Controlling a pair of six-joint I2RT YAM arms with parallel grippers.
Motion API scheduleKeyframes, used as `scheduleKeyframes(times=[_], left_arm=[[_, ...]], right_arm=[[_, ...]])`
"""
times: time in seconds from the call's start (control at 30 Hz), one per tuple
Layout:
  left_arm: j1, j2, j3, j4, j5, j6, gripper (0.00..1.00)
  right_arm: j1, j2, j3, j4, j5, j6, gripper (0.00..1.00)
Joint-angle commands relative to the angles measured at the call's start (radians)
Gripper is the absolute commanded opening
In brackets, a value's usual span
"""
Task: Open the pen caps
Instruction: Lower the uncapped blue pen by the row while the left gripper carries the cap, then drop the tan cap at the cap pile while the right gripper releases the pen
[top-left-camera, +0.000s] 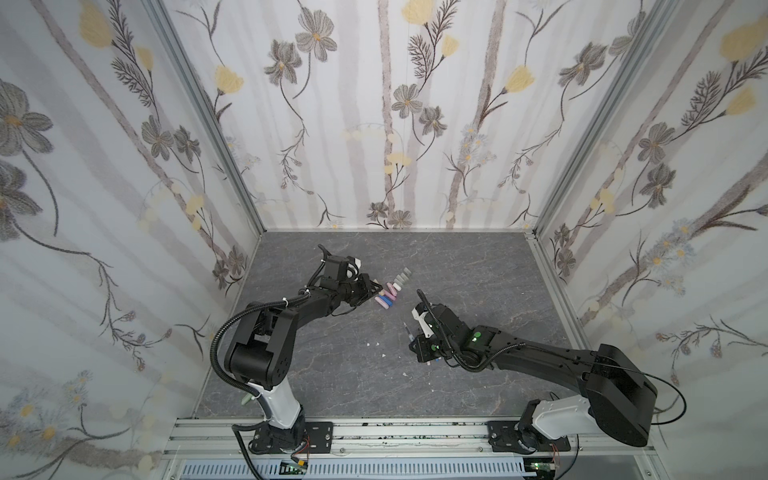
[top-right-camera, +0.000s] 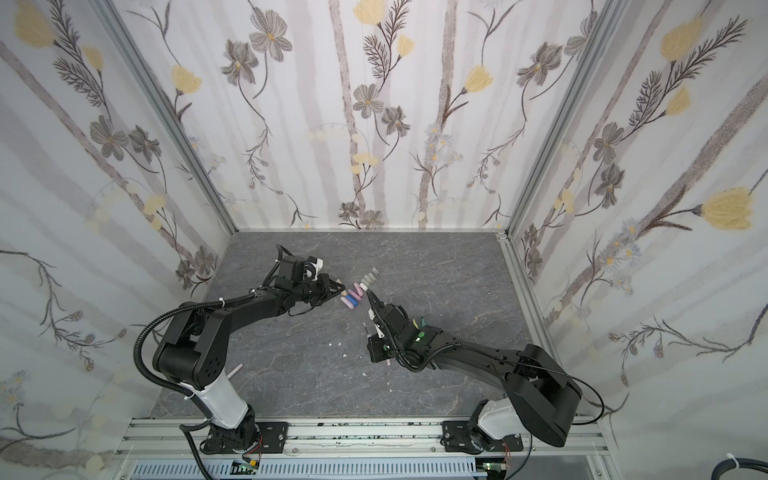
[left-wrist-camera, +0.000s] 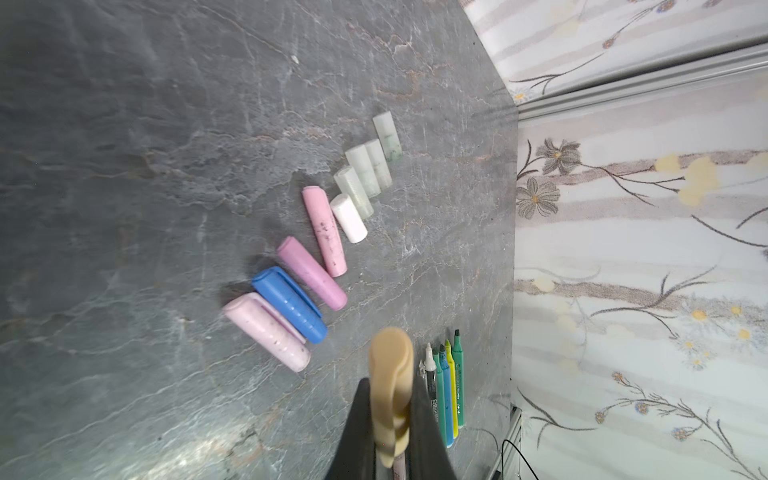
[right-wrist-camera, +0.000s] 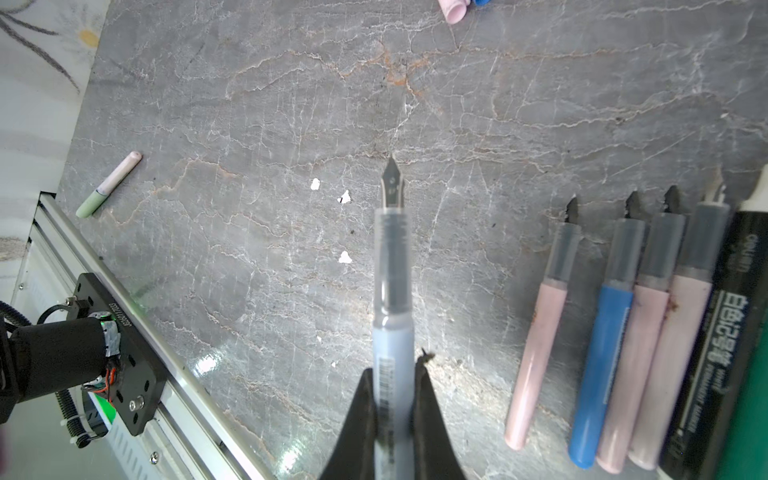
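The pale blue fountain pen (right-wrist-camera: 392, 268) is in line with the uncapped pens, so the robot's right gripper keeps lowering it until it lies in the open space (right-wrist-camera: 476, 344) beside them.
Several loose pen caps (left-wrist-camera: 316, 266) lie in a slanted row on the grey table: pink, blue and purple ones, a white one, then frosted ones; the row shows in both top views (top-left-camera: 390, 291) (top-right-camera: 355, 294). My left gripper (left-wrist-camera: 390, 386) (top-left-camera: 376, 286) (top-right-camera: 341, 286) hovers just beside the row's near end, shut on a tan pen cap (left-wrist-camera: 390, 374). My right gripper (right-wrist-camera: 395, 370) (top-left-camera: 413, 341) (top-right-camera: 371, 336) is shut on a pale blue fountain pen (right-wrist-camera: 392, 270) whose bare nib points toward the caps.
Uncapped pens (right-wrist-camera: 602, 353) (left-wrist-camera: 446, 386) lie side by side under the right wrist. A pink and green pen (right-wrist-camera: 110, 185) (top-right-camera: 237, 370) rests by the left arm's base. White specks (right-wrist-camera: 345, 197) dot the table's middle. Flowered walls enclose the table on three sides, and a metal rail (top-left-camera: 374, 432) runs along the front.
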Motion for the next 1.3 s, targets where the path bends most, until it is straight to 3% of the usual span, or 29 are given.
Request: scheduleKeyframes(times=[0.0,0.43,0.77,1.27], left_arm=[[0.027,-0.03,-0.047,-0.017,-0.003,0.032,0.0],[0.075,-0.08,-0.264,0.086,0.018,0.012,0.0],[0.07,-0.019,-0.272,0.165,0.043,-0.024,0.0],[0.068,0.001,-0.262,0.184,0.05,-0.035,0.0]], right_arm=[[0.016,0.027,0.017,-0.002,0.053,0.048,0.0],[0.088,0.216,0.158,-0.205,0.317,0.183,0.01],[0.093,0.261,0.174,-0.224,0.354,0.209,0.04],[0.098,0.309,0.191,-0.246,0.381,0.213,0.19]])
